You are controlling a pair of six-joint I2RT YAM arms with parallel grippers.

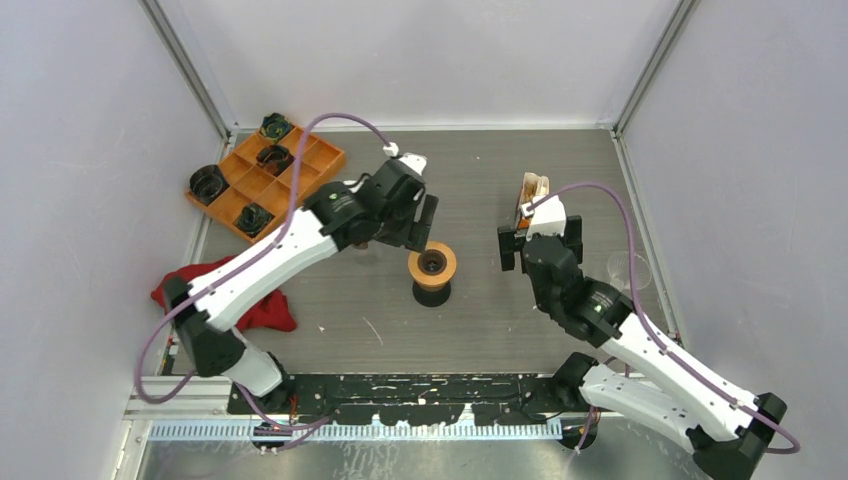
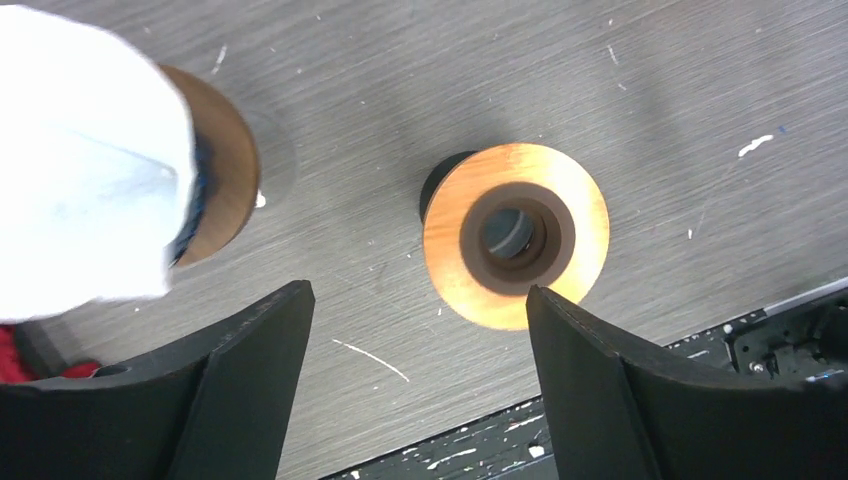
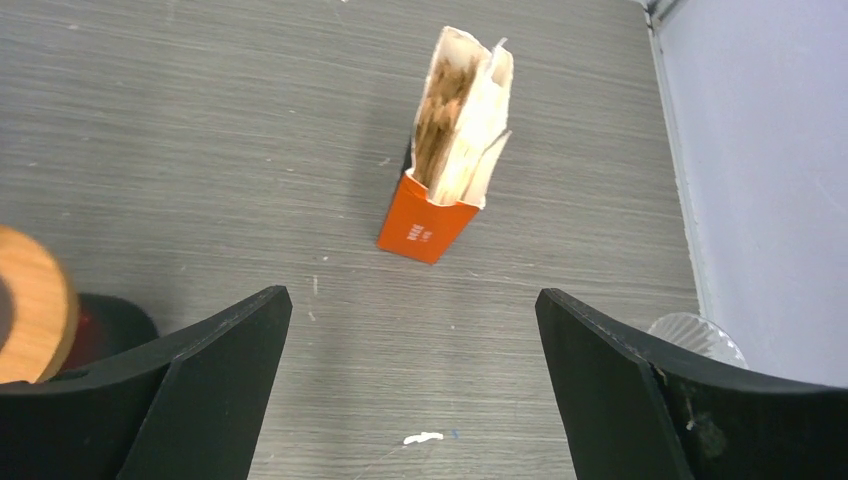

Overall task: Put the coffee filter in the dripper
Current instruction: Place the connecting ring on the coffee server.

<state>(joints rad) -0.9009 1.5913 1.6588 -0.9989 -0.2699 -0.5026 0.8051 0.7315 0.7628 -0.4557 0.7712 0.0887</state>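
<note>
The clear ribbed glass piece (image 1: 628,270) stands free of the orange box. My open right gripper should go on toward its rim (image 1: 609,266) before it closes there.
A white paper coffee filter (image 2: 80,160) sits in a brown-rimmed dripper (image 2: 228,165) at the left edge of the left wrist view; in the top view my left arm hides both. My left gripper (image 2: 418,295) (image 1: 418,228) hangs open above the table, to the right of the filter, with nothing between its fingers. An orange-topped round stand (image 2: 515,235) (image 1: 432,265) with a dark centre hole is just ahead of its right finger. My right gripper (image 3: 412,295) (image 1: 540,245) is wide open and empty, facing an orange box of paper filters (image 3: 450,160) (image 1: 533,195).
An orange tray (image 1: 262,180) with black round parts stands at the back left. A red cloth (image 1: 250,300) lies under my left arm. A clear ribbed glass piece (image 1: 628,270) (image 3: 695,335) stands by the right wall. White scuffs mark the grey table (image 1: 480,330).
</note>
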